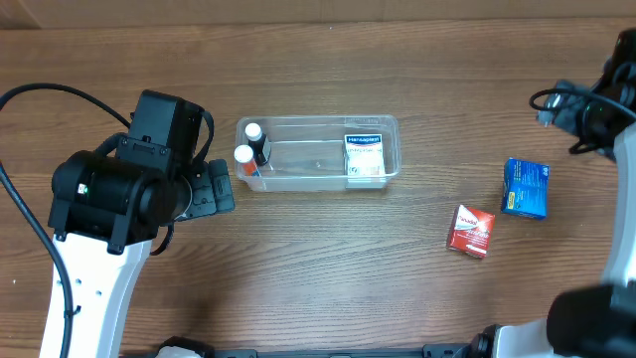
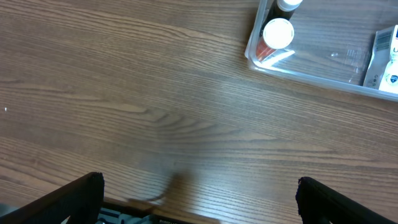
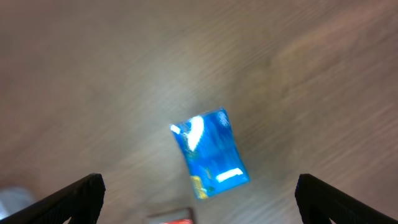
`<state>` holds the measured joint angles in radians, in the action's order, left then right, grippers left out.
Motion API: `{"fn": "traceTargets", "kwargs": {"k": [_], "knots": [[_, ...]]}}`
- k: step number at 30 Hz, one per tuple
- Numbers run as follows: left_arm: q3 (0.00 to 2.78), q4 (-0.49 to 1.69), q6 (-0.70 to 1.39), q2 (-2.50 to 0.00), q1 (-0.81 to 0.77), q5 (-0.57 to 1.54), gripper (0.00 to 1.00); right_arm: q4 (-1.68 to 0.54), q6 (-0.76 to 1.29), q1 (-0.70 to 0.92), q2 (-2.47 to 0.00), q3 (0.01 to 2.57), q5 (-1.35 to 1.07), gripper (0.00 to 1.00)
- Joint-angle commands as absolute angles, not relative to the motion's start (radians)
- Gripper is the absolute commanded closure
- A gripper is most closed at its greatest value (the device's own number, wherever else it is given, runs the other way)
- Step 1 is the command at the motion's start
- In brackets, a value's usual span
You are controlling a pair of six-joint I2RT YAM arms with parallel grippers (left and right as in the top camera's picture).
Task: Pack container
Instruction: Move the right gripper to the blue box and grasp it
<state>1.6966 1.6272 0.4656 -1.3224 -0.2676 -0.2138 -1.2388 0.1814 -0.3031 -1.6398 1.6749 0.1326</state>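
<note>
The blue box is lying clear of the red box, so the robot's right gripper should keep going down until its open fingers are around the blue box's long sides (image 1: 526, 188), and then close.
The clear plastic container (image 1: 318, 152) lies on the wooden table and holds two white-capped bottles (image 1: 248, 149) at its left end and a white box (image 1: 364, 156) at its right end. It also shows in the left wrist view (image 2: 311, 74). A blue box (image 1: 525, 188) and a red box (image 1: 471, 231) lie on the table to the right. My left gripper (image 2: 199, 199) is open and empty, left of the container. My right gripper (image 3: 199, 199) is open and empty, high above the blue box (image 3: 210, 153).
The left arm's black head (image 1: 129, 179) stands close beside the container's left end. The right arm (image 1: 596, 109) is at the table's far right edge. Cables run along the left side.
</note>
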Motion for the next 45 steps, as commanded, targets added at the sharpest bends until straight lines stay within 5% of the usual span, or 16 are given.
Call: {"fn": "traceTargets", "kwargs": {"k": [1, 28, 36, 45], "knots": [[1.688, 1.625, 0.475, -1.316, -0.262, -0.218, 0.0, -1.155, 0.012, -0.35, -1.721, 1.541, 0.082, 0.0], [1.688, 1.617, 0.472, -1.316, -0.262, -0.22, 0.0, -0.796, -0.184, -0.402, -1.888, 1.185, 0.075, 0.0], [1.688, 1.617, 0.472, -1.316, -0.262, -0.22, 0.0, -0.789, -0.184, -0.402, -1.891, 1.185, 0.007, 0.26], [1.688, 1.615, 0.472, -1.316, -0.262, -0.22, 0.0, -0.907, -0.088, -0.337, -1.842, 1.336, -0.092, 0.28]]}}
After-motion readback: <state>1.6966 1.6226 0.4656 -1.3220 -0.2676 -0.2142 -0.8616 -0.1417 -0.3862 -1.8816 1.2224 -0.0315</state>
